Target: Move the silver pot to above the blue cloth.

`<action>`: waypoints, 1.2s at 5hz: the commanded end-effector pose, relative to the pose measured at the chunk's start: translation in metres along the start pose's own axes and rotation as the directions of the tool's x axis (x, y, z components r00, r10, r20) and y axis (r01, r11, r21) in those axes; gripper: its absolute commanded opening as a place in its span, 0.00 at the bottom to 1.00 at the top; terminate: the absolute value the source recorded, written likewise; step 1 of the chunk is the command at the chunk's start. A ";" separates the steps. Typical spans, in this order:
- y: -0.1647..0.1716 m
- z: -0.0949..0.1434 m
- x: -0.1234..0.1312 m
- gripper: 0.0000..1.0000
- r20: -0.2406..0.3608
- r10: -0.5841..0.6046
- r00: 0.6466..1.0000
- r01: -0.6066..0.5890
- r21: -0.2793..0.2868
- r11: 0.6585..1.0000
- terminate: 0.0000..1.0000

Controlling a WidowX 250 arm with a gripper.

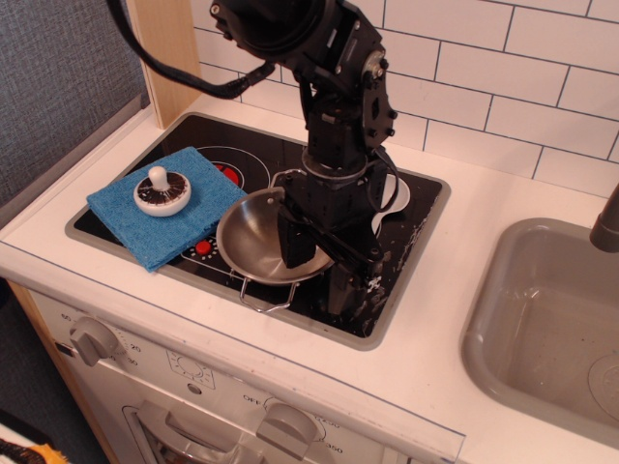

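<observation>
My gripper has its fingers on either side of just one edge of the wide bowl (323,263), so I expect the far side of the silver pot (255,240) to tip down when I lift.
The silver pot (250,237) sits on the black stovetop (247,155), just right of the blue cloth (131,220), with a wire handle toward the front. My gripper (319,263) is down over the pot's right rim. It is open: one finger (295,246) is inside the pot and the other (345,282) is outside, right of the rim. The arm hides the pot's right side. The cloth lies flat on the stove's left part.
A white-and-brown mushroom toy (162,190) stands on the cloth. The ladle (397,191) is mostly hidden behind the arm. A grey sink (542,319) is at the right. A tiled wall is behind and a wooden post at the back left.
</observation>
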State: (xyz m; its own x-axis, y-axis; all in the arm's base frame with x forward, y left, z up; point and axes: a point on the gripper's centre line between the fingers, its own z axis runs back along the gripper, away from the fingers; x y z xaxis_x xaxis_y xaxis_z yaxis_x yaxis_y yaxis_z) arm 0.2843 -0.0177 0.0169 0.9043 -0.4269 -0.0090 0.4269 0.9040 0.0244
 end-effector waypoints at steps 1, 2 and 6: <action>0.006 0.005 -0.006 0.00 0.017 0.013 1.000 -0.013 0.001 1.000 0.00; 0.007 0.007 -0.005 0.00 0.017 0.017 1.000 -0.017 -0.006 1.000 0.00; 0.069 0.095 0.017 0.00 0.261 0.114 0.958 -0.113 -0.022 0.993 0.00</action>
State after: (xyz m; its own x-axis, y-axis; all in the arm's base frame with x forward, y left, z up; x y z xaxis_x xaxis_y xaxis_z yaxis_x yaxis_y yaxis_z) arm 0.3355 0.0340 0.1004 0.9273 -0.3060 0.2154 0.3171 0.9482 -0.0182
